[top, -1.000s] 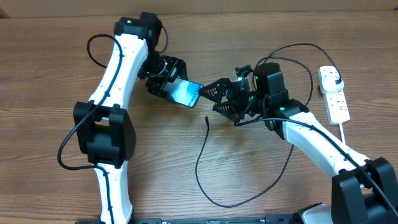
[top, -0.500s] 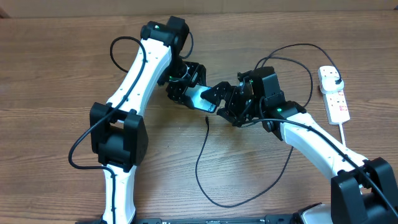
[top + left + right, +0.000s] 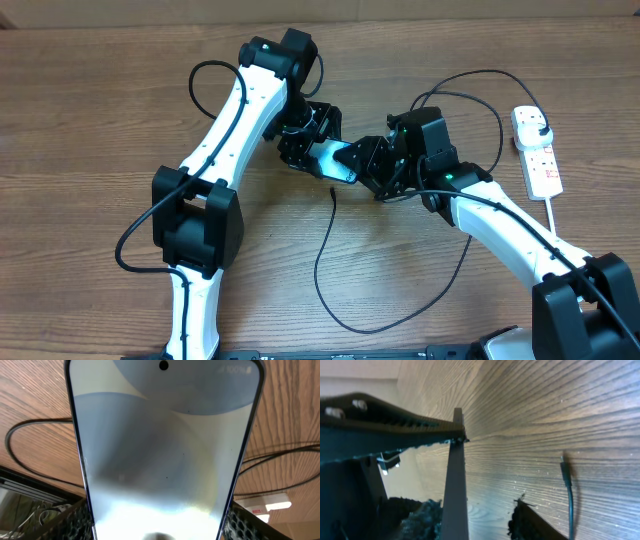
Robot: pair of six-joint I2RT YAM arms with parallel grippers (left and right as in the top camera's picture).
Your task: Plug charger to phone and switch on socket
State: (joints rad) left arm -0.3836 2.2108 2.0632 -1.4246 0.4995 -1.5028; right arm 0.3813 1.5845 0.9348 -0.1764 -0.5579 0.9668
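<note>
The robot's left gripper has the phone across its long side edges (image 3: 243, 452), so next the right gripper takes the phone first, before the left gripper grips its screen and back (image 3: 160, 460).
My left gripper (image 3: 305, 145) is shut on the phone (image 3: 332, 160), holding it above the table; its lit screen (image 3: 165, 445) fills the left wrist view between the meshed fingers (image 3: 75, 521). My right gripper (image 3: 362, 165) is closing around the phone's other end. In the right wrist view the phone (image 3: 456, 485) is edge-on against the left pad (image 3: 420, 516), with a gap to the other finger (image 3: 535, 522). The charger's tip (image 3: 332, 192) lies loose on the table below the phone, also seen from the right wrist as the thin black cable (image 3: 568, 495). The white socket (image 3: 537, 150) lies at the far right.
The charger cable (image 3: 330, 300) loops toward the front edge, then runs back up to the white plug head (image 3: 540, 124) on the socket. The socket's white cord (image 3: 552, 215) trails toward the front right. The wooden table (image 3: 80, 120) fills the scene.
The left arm carried the phone to the right into the right gripper's jaws. The right jaws have narrowed around the phone's end.
</note>
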